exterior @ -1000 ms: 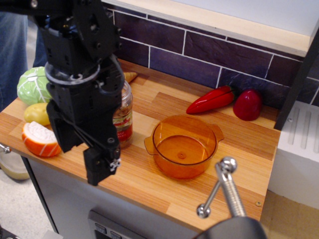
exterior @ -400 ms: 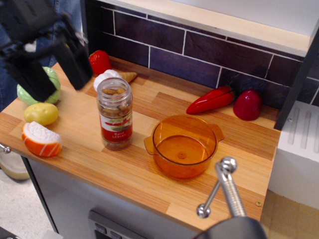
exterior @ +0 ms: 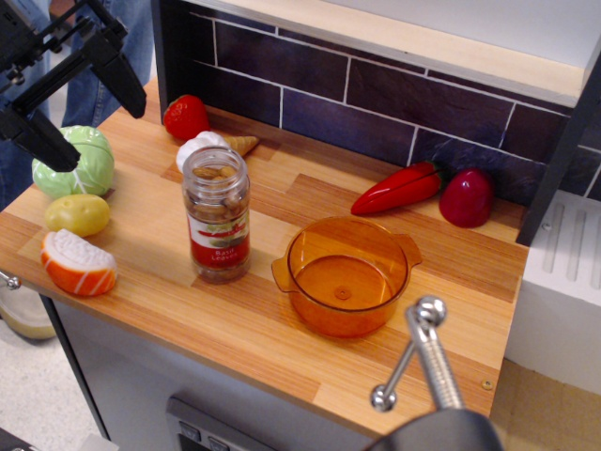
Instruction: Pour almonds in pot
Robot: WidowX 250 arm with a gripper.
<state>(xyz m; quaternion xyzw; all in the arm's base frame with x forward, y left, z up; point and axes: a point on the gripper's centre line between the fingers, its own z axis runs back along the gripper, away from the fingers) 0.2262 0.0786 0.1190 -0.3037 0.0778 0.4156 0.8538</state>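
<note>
I expect the almonds to come out sparsely, with most staying inside, when I tip the jar sideways, because the jar's open neck (exterior: 215, 165) gets narrower above the chunky almonds (exterior: 222, 201).
A clear jar of almonds (exterior: 217, 226) with a red-and-white label stands upright on the wooden counter. The empty translucent orange pot (exterior: 345, 274) sits to its right, a short gap apart. My black gripper (exterior: 83, 108) is open and empty at the upper left, above and left of the jar, over the green cabbage. Its two fingers (exterior: 119, 69) are spread wide.
A green cabbage (exterior: 81, 164), yellow potato (exterior: 78, 214) and orange slice (exterior: 77, 264) lie at the left edge. A strawberry (exterior: 186, 116), ice cream cone (exterior: 202, 148), red chilli (exterior: 398, 189) and red pepper (exterior: 467, 197) lie along the tiled back wall. A metal handle (exterior: 420, 349) rises at the front right.
My gripper has risen and swung away to the upper left, off the jar. The jar now stands fully in view. Pot and food have not moved.
</note>
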